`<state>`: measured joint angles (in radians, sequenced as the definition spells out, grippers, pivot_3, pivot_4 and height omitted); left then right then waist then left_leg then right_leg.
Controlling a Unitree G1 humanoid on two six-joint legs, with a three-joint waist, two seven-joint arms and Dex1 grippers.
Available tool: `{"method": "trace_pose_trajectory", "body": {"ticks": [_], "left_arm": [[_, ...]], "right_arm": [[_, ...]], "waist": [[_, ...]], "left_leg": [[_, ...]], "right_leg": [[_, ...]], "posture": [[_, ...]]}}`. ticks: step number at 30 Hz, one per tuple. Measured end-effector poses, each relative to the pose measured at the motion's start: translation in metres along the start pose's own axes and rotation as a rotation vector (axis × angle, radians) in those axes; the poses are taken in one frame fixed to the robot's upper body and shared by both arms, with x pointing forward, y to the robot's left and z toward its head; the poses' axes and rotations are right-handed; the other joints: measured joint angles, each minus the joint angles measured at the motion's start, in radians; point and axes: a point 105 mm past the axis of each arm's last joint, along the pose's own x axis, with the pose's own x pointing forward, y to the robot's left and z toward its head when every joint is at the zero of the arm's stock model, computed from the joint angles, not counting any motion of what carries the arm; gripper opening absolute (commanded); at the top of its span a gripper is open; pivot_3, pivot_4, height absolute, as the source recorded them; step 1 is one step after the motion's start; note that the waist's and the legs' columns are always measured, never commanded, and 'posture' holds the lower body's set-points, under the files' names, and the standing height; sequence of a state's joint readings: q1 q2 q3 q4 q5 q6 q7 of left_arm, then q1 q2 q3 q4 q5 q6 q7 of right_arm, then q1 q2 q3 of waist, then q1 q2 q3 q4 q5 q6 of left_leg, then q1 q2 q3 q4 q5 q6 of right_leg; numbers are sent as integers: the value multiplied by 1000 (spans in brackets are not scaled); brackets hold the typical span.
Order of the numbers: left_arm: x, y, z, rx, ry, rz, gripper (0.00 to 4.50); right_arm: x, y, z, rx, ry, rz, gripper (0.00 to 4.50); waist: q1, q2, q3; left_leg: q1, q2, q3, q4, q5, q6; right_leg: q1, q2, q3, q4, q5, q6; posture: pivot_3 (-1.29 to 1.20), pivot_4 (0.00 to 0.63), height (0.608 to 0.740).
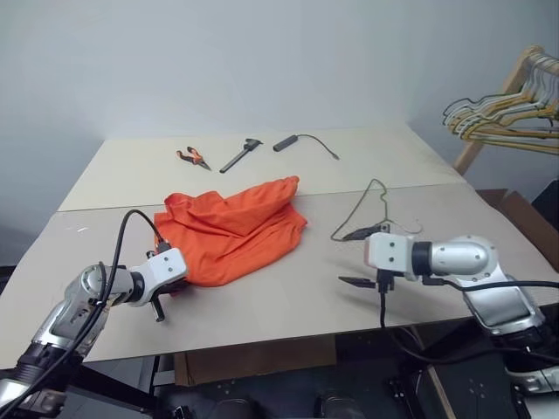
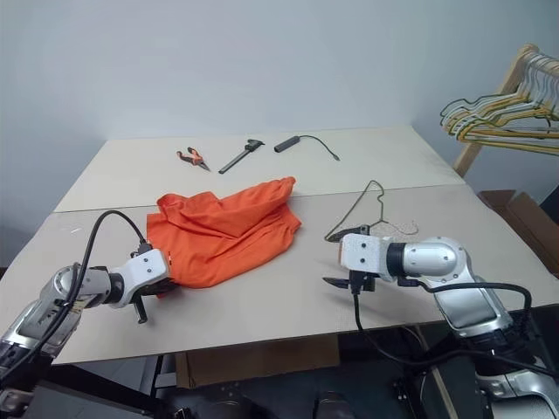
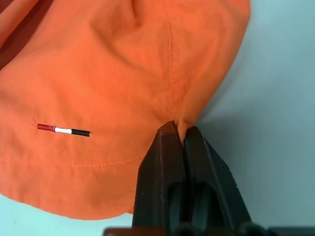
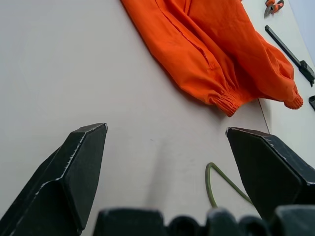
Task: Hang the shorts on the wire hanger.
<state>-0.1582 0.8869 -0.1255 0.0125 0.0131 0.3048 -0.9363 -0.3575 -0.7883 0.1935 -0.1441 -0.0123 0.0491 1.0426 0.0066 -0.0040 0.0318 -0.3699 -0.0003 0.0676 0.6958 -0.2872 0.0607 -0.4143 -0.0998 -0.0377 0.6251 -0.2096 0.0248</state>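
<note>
The orange shorts are bunched up in deep folds and will spread out wide over the table's front edge when the robot pulls their waistband.
The orange shorts lie crumpled in the middle of the table, elastic waistband towards the right. My left gripper is at their near left corner, shut on a small fold of the fabric at the hem. The thin olive wire hanger lies flat on the table to the right of the shorts, with part of its wire close in front of my right gripper. My right gripper hovers open just on the near side of the hanger, its jaws spread wide with nothing between them.
Orange-handled pliers, a black tool and a black handle with a cable lie at the back of the table. A wooden rack with a bunch of hangers stands at the far right. The table's front edge is near.
</note>
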Motion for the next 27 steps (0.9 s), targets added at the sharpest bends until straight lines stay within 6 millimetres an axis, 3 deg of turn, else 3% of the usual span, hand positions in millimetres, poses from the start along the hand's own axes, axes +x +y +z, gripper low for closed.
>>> {"method": "trace_pose_trajectory", "body": {"ticks": [6, 10, 16, 19, 27], "left_arm": [[-23, 2, 1, -14, -23, 65, 44], [-54, 2, 9, -27, -65, 104, 44], [-88, -6, 22, -31, -116, 106, 44], [-101, -5, 18, -32, -93, 135, 44], [-113, -7, 19, -28, -87, 153, 44]], "right_arm": [[29, -19, -8, -60, 30, -62, 4500], [52, -30, -13, -184, 52, -101, 4500], [86, -32, -9, -327, 17, -124, 4500], [99, -29, -3, -400, -10, -109, 4500], [126, -12, 3, -482, -55, -48, 4500]], "waist": [[-20, -2, 1], [-25, -3, 1], [-19, -3, 2], [-17, -3, 2], [-17, -4, 2]], "left_leg": [[-5, 0, 4, 0, 1, -1], [-5, 0, 5, -1, 1, -1], [-4, 0, 5, -1, 1, -2], [-4, 0, 5, -1, 2, -4], [-2, 0, 5, -1, 3, -5]], "right_leg": [[-8, 1, 5, 4, 0, -1], [-9, 0, 6, 4, 0, -1], [-9, 1, 7, 4, 1, -1], [-8, 1, 7, 4, 1, -1], [-8, 3, 7, 5, 1, -3]], "posture": [[10, 0, 740], [34, 0, 740], [72, 0, 740], [81, 0, 740], [95, 0, 740]]}}
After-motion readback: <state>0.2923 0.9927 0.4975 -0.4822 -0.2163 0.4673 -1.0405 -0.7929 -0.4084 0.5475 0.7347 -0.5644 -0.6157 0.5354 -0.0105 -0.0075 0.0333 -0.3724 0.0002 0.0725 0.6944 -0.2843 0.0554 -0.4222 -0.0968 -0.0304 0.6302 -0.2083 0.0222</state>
